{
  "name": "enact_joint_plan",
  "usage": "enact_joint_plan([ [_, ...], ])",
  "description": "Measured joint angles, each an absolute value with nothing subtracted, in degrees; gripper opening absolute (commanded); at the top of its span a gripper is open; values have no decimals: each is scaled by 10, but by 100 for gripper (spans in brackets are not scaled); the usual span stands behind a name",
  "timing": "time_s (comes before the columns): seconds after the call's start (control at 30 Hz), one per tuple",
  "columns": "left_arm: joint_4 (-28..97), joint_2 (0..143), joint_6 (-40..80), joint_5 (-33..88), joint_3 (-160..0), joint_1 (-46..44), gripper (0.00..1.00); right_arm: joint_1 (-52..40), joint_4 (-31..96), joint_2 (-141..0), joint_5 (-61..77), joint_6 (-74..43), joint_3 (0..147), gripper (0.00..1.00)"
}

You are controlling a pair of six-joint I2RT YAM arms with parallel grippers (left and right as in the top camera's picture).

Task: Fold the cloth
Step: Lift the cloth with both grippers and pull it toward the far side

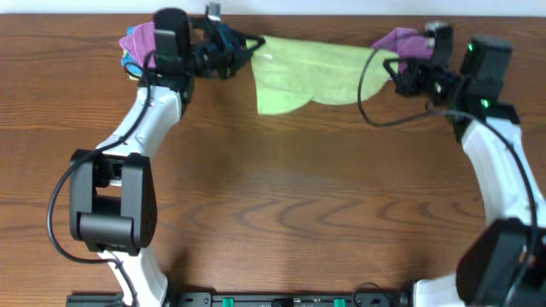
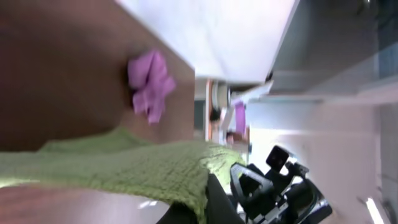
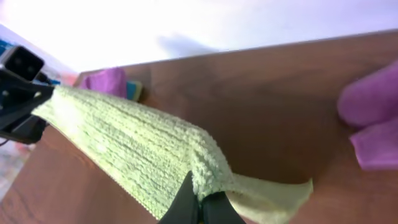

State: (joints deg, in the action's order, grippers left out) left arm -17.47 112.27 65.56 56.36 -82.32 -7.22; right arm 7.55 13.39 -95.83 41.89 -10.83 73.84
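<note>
My left gripper should draw back [image 1: 242,140] together with my right gripper to lay the cloth flat before folding, because the lime-green cloth's rounded lower flap [image 1: 282,99] hangs down from both grippers.
The lime-green cloth [image 1: 311,74] hangs stretched between both grippers at the far edge of the table, with a rounded lower flap sagging at its left. My left gripper [image 1: 243,47] is shut on the cloth's left top corner; in the left wrist view the cloth [image 2: 124,165] runs across the frame into my jaws [image 2: 214,199]. My right gripper [image 1: 394,68] is shut on the right top corner; in the right wrist view the cloth [image 3: 137,155] bunches between the pinched fingers [image 3: 202,202]. The white tag is visible just right of my left gripper's jaws.
A purple cloth on a blue cloth [image 1: 136,44] lies at the far left behind the left arm. Another purple cloth [image 1: 401,38] lies at the far right, also in the right wrist view [image 3: 373,118]. The table's back edge [image 1: 341,17] is close.
</note>
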Motion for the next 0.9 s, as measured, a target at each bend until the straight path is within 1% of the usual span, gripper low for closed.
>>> enact_joint_plan([
  [0.2,-156,1123,628,515,-836,-70,6,65,135,-1037,421,-116,811,1],
  [0.37,-149,1123,609,513,-836,-67,6,62,148,-1053,424,-116,839,1],
  [0.47,-143,1123,591,540,-836,-61,6,62,184,-1053,434,-116,848,1],
  [0.63,-105,1123,566,614,-837,-40,6,61,312,-1047,455,-82,850,1],
  [0.7,-70,1123,549,644,-838,-34,5,61,361,-1041,455,-61,851,1],
  [0.77,-10,1123,517,671,-841,-28,6,61,413,-1032,450,-36,851,1],
  [0.9,163,1122,421,700,-845,-23,6,61,499,-1019,434,22,852,2],
])
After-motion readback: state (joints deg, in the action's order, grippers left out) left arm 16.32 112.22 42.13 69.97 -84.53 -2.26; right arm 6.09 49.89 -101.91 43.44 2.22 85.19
